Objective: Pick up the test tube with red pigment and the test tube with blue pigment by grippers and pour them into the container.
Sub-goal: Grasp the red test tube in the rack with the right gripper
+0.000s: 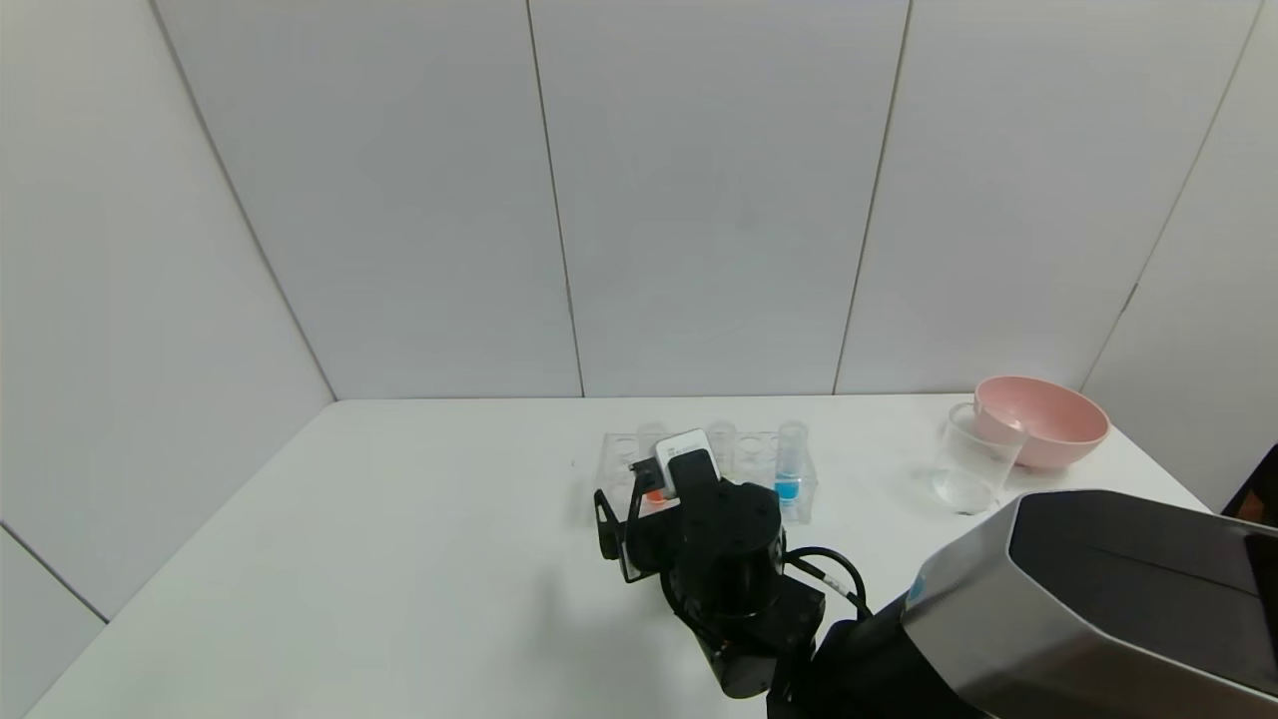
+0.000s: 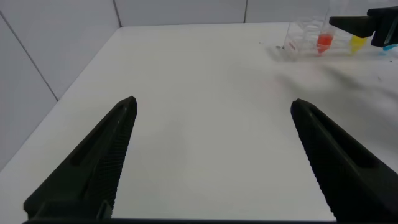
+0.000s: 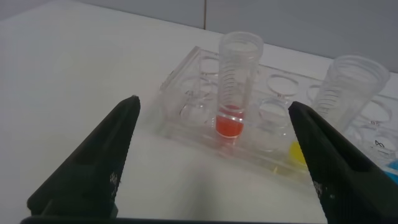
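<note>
Red pigment [image 3: 229, 123] fills only the bottom of the open test tube [image 3: 238, 74], so the pigment will just cover the bottom of the container when the robot pours.
The test tube with red pigment [image 3: 236, 87] stands upright in the clear rack [image 3: 181, 79], straight ahead of my right gripper [image 3: 214, 104], which is open and empty a short way before it. In the head view the right gripper [image 1: 639, 499] hangs over the rack's near left end and hides most of the red tube [image 1: 654, 494]. The test tube with blue pigment [image 1: 789, 469] stands at the rack's right end. The container [image 1: 973, 459] stands apart to the right. My left gripper [image 2: 214, 102] is open and empty over bare table, far left of the rack [image 2: 298, 37].
A tube with yellow liquid [image 3: 345, 93] stands in the rack between the red and blue tubes. A pink bowl [image 1: 1043, 419] sits behind the container at the back right. White walls close the table's back and left sides.
</note>
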